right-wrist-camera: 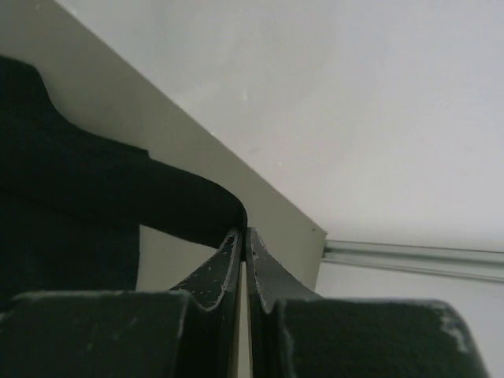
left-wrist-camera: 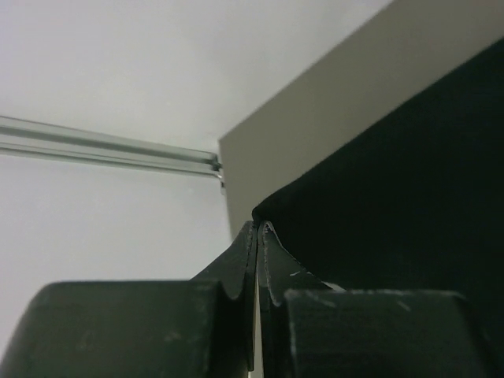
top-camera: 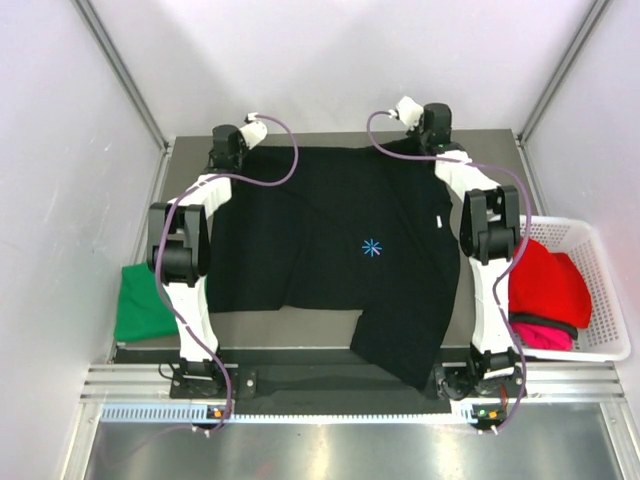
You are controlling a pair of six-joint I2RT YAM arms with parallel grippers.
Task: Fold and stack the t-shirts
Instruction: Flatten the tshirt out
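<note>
The black t-shirt's far edge (top-camera: pixel 335 148) comes up to the table's far end, so next my right gripper pulls the held corner (top-camera: pixel 408 145) aside and back toward me before it lays it down.
A large black t-shirt (top-camera: pixel 330 250) with a light-blue starburst mark (top-camera: pixel 371 247) lies spread over the table, its near right part hanging over the front edge. My left gripper (top-camera: pixel 243 140) is at its far left corner and my right gripper (top-camera: pixel 428 128) is at its far right corner. In the left wrist view the gripper (left-wrist-camera: pixel 259 227) is shut, with the black cloth (left-wrist-camera: pixel 394 205) pinched at its tips. In the right wrist view the gripper (right-wrist-camera: pixel 244 231) is shut on a raised curl of the black cloth (right-wrist-camera: pixel 71 205).
A bright green shirt (top-camera: pixel 140 305) lies folded at the table's left edge. A white mesh basket (top-camera: pixel 600 290) at the right holds a red shirt (top-camera: pixel 545 280) and a pink one (top-camera: pixel 540 332). The grey table (top-camera: pixel 500 150) ends just beyond both grippers, at the white walls.
</note>
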